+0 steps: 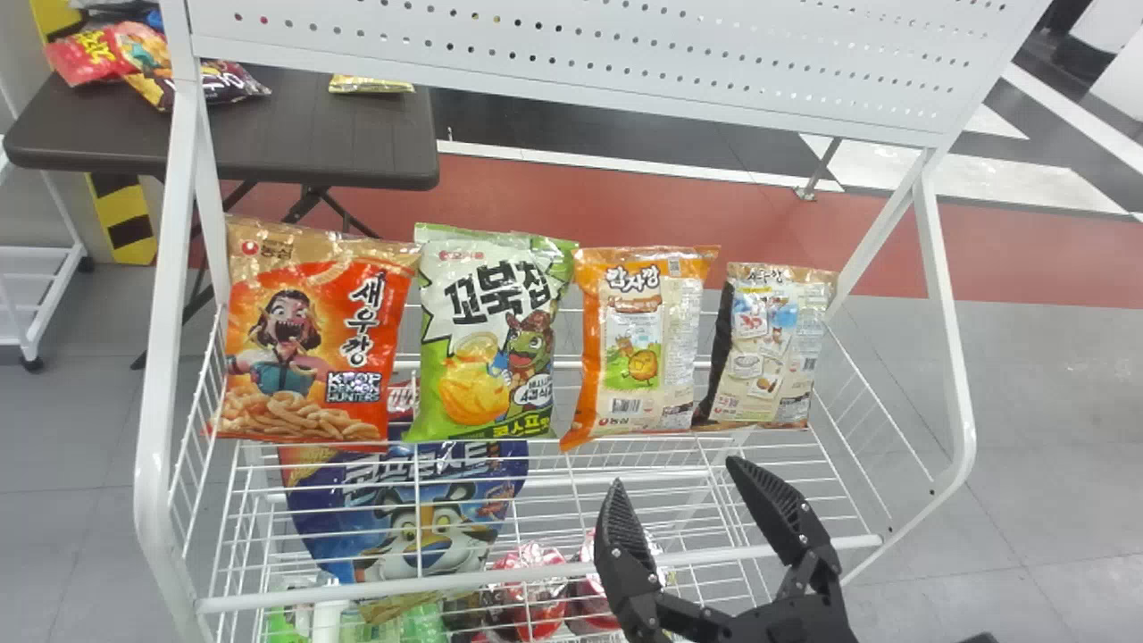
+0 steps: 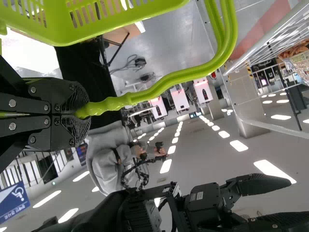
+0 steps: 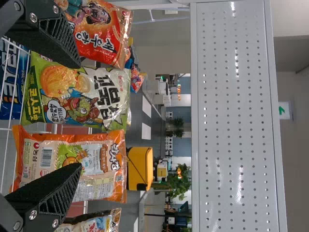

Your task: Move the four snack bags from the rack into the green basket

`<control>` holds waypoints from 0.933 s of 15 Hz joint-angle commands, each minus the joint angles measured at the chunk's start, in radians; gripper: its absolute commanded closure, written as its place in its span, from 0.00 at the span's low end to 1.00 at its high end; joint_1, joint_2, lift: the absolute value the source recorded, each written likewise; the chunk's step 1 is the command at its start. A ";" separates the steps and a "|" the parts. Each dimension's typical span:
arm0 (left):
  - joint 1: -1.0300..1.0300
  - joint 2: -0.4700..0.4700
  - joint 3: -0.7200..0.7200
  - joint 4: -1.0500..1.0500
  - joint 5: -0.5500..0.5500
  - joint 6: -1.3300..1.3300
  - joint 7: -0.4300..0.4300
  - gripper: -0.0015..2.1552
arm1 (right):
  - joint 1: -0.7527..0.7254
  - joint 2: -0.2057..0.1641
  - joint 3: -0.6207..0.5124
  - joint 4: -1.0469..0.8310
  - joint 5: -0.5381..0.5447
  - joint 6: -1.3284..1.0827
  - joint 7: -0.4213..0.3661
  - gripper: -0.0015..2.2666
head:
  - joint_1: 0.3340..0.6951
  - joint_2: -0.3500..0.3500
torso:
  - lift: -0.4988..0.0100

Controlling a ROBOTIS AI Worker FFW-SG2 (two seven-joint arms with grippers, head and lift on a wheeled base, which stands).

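Observation:
A red sliver can be seen next to the red-orange bag, so I expect to find the blue bag's hidden red top when I pick up the red-orange bag.
Four snack bags stand in a row on the rack in the head view: a red-orange bag, a green one, an orange one and a brown one. My right gripper is open in front of the rack, below the two right-hand bags, touching none. In the right wrist view the right gripper is spread, with the green bag and orange bag beyond it. My left gripper is shut on the handle of the green basket.
The white wire rack has a perforated panel above. A blue bag and red packs lie on its lower shelf. A dark table with more bags stands behind at left.

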 commanded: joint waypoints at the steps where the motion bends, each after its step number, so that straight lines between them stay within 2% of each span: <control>1: 0.000 0.000 0.000 0.000 0.000 0.001 0.000 0.69 | -0.001 0.000 0.002 0.001 0.000 0.000 0.000 0.04 | 1.00 0.00 | 0.98; 9: 0.000 0.000 0.000 0.000 0.000 0.001 0.002 0.69 | -0.010 0.003 0.005 0.012 0.006 0.000 -0.003 0.04 | 1.00 0.00 | 0.98; 11: 0.000 0.000 -0.005 0.000 -0.001 -0.002 0.005 0.69 | -0.081 0.006 0.028 0.062 0.018 0.025 -0.011 0.04 | 1.00 0.00 | 0.98; 14: -0.001 0.000 -0.012 -0.001 -0.011 0.001 0.009 0.69 | -0.290 0.014 0.121 0.174 0.046 0.160 -0.040 0.04 | 1.00 0.00 | 0.98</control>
